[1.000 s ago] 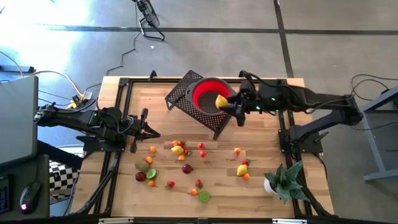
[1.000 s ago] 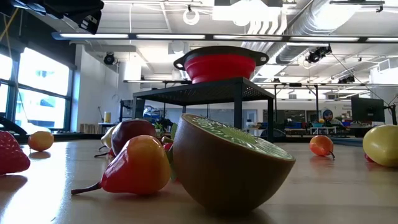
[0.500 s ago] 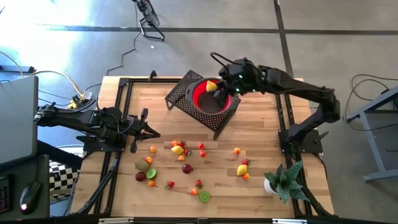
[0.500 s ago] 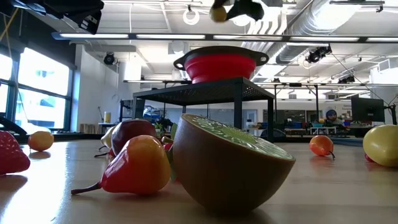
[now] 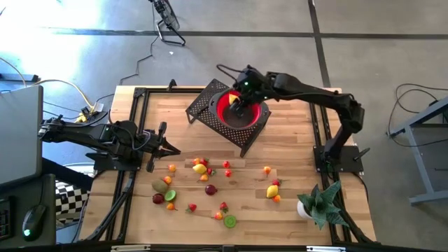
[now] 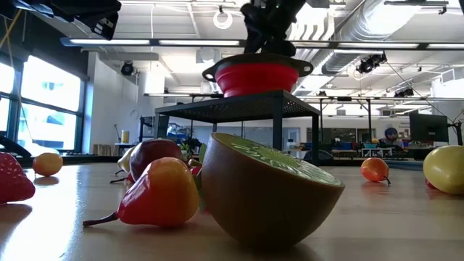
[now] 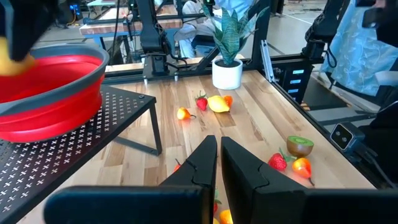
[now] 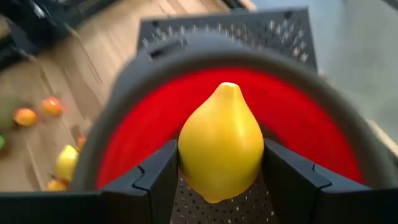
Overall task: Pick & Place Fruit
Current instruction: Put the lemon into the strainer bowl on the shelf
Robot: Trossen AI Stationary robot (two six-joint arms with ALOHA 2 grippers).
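Note:
The yellow lemon (image 5: 232, 99) is above the red bowl's open inside, so the robot's right gripper should carry on moving the lemon down until it is close to the bowl's bottom (image 5: 241, 117), then let go.
My right gripper (image 5: 236, 105) reaches in from the table's right and hangs over the red bowl (image 5: 250, 116), shut on a yellow lemon (image 8: 221, 140). The bowl (image 6: 257, 76) stands on a black perforated stand (image 5: 204, 106) at the far middle of the table. In the low view the gripper (image 6: 267, 29) is just above the bowl's rim. Several small toy fruits (image 5: 208, 178) lie scattered on the wooden table nearer the front. My left gripper (image 5: 165, 148) waits shut at the table's left, well above the table and touching nothing. My right gripper pinches the lemon between its two fingers (image 8: 155, 177), one on each of its broad sides (image 8: 189, 155). The fingers slant down from the table's right. The lemon's pointed end (image 8: 225, 90) faces away from the wrist. It hangs clear above the bowl's inside (image 8: 140, 134).
A spiky green plant in a white pot (image 5: 316, 203) stands at the front right corner. A black frame (image 5: 133, 140) runs along the table's sides. In the low view a halved kiwi (image 6: 268, 192) and a red pear-shaped fruit (image 6: 156, 192) lie close to the camera.
My right gripper has carried the lemon toward the table's left and down, from high out of the low view to just above the bowl's rim. Its fingers have tipped more steeply downward. It has stayed shut on the lemon throughout.

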